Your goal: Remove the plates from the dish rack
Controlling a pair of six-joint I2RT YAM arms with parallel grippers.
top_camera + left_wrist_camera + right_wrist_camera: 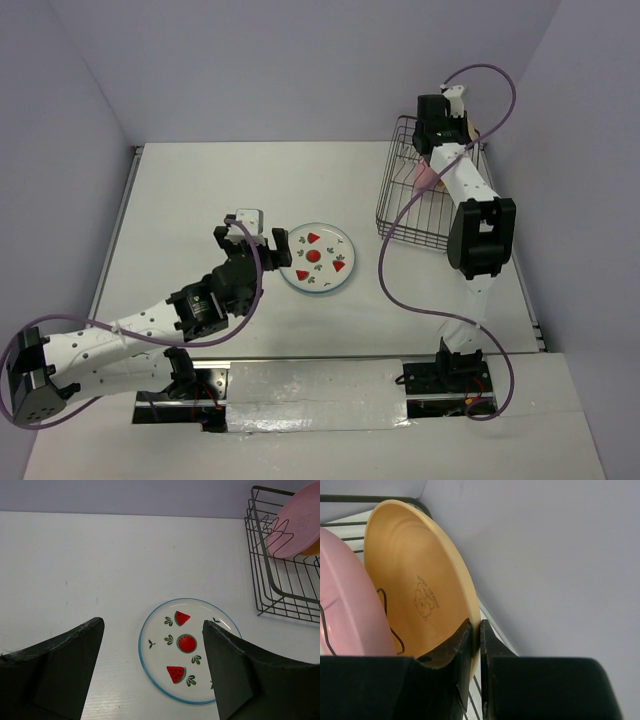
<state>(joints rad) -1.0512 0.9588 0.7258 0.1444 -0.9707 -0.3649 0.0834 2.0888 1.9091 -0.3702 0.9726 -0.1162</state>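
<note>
I should next move my left gripper over to the rack's side rim [386,180] to keep it still, because the yellow-orange plate in my right gripper is stuck between the dish rack's wires [395,636].
The white plate with red fruit prints [317,257] lies flat on the table, blue-rimmed in the left wrist view [187,650]. My left gripper [255,240] is open and empty just above its near-left edge [152,624]. The black wire dish rack [400,215] stands at the far right. The pink plate [345,595] and the pale yellow-orange plate [415,580] stand upright in it. My right gripper [475,627] is shut on the yellow-orange plate's rim, reaching down into the rack [443,128].
Grey walls close the table at the back and on both sides; the right wall is close behind the rack. The rack [280,587] and pink plate [297,522] show at the upper right of the left wrist view.
</note>
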